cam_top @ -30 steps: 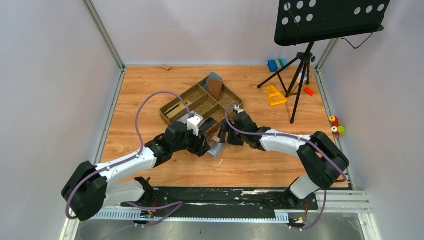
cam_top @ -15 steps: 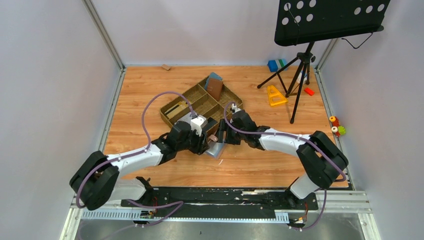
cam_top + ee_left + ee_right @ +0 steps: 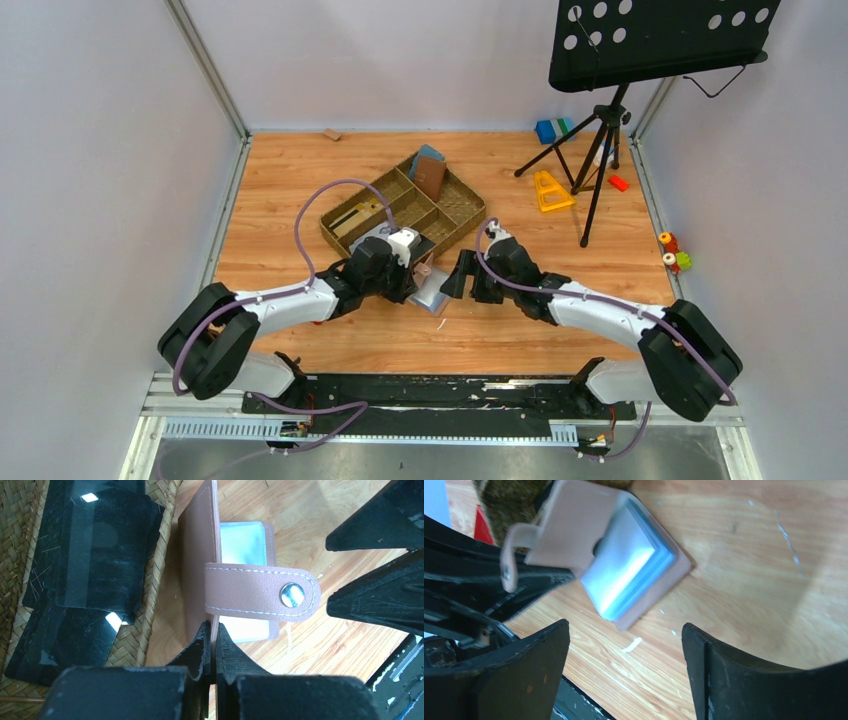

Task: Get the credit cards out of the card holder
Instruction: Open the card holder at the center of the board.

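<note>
I should open my left gripper and grip deeper, at the tab's root [image 3: 212, 591], before I lift the card holder, because that gripper is holding the cover's edge [image 3: 214, 623] short of the tab.
The tan card holder [image 3: 433, 294] lies open on the wooden table just in front of the woven tray. My left gripper [image 3: 214, 635] is shut on the edge of its raised cover [image 3: 196, 555], holding that flap upright. The closing tab [image 3: 260, 592] with its metal snap hangs across pale blue clear sleeves [image 3: 242, 541]. I cannot tell whether credit cards sit in the sleeves. My right gripper [image 3: 624, 627] stands open just right of the holder [image 3: 574, 535], touching nothing. Dark glossy cards [image 3: 95, 545] lie in the tray.
The woven divided tray [image 3: 372, 194] holds a reddish-brown wallet with a blue one [image 3: 430, 172]. A music stand [image 3: 600, 120], a yellow triangle [image 3: 550, 190], a blue block [image 3: 549, 130] and small toys [image 3: 672, 255] stand at the back right.
My left gripper has closed on the card holder's cover. My right gripper has opened wider and drawn back to the right, away from the holder.
</note>
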You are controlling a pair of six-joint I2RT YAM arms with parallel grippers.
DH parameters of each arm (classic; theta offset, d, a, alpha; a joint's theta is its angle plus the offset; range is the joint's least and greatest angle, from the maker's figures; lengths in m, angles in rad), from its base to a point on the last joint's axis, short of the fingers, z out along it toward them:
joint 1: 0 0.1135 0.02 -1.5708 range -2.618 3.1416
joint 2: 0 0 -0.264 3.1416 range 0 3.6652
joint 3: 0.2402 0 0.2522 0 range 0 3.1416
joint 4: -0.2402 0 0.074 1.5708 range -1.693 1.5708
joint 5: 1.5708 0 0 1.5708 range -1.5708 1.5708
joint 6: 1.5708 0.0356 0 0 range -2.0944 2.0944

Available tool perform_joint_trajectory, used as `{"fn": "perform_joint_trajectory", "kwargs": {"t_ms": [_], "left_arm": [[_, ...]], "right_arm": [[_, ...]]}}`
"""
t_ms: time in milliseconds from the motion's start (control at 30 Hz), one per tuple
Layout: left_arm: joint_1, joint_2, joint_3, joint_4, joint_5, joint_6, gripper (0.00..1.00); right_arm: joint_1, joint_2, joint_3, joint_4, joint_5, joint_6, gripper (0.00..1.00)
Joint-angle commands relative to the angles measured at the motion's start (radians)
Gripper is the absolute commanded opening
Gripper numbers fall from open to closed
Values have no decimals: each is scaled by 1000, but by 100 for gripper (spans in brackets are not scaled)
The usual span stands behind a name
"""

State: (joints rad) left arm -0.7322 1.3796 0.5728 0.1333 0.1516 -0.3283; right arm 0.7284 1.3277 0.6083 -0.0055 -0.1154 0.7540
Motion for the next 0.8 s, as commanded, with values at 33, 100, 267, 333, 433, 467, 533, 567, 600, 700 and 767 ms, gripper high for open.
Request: {"fn": "perform_joint_trajectory", "kwargs": {"t_ms": [33, 100, 267, 333, 433, 467, 533, 567, 600, 700, 767], "left_arm": [[6, -40, -25, 47, 67, -36, 0], [6, -45, -31, 83, 137, -53, 0], [7, -32, -34, 136, 248, -90, 0], [6, -33, -38, 141, 253, -92, 0], [6, -31, -42, 125, 219, -87, 0], [6, -27, -40, 111, 200, -82, 0], [7, -8, -27, 76, 159, -71, 5], [6, 4, -18, 58, 145, -63, 11], [6, 18, -9, 43, 137, -58, 15], [6, 61, 17, 18, 138, -46, 32], [6, 78, 23, 16, 134, -48, 43]], "right_arm": [[-21, -76, -106, 80, -9, 86, 84], [-21, -81, -132, 114, -19, 111, 84], [-23, -64, -189, 202, -30, 183, 79], [-23, -49, -197, 206, -18, 214, 75], [-22, -22, -202, 227, -17, 246, 71], [-22, -9, -202, 236, -20, 255, 70], [-22, 13, -197, 251, -26, 268, 69], [-23, 25, -193, 257, -32, 269, 69], [-23, 36, -187, 260, -39, 272, 68], [-23, 65, -178, 278, -60, 272, 66], [-23, 76, -181, 299, -73, 272, 65]]}}
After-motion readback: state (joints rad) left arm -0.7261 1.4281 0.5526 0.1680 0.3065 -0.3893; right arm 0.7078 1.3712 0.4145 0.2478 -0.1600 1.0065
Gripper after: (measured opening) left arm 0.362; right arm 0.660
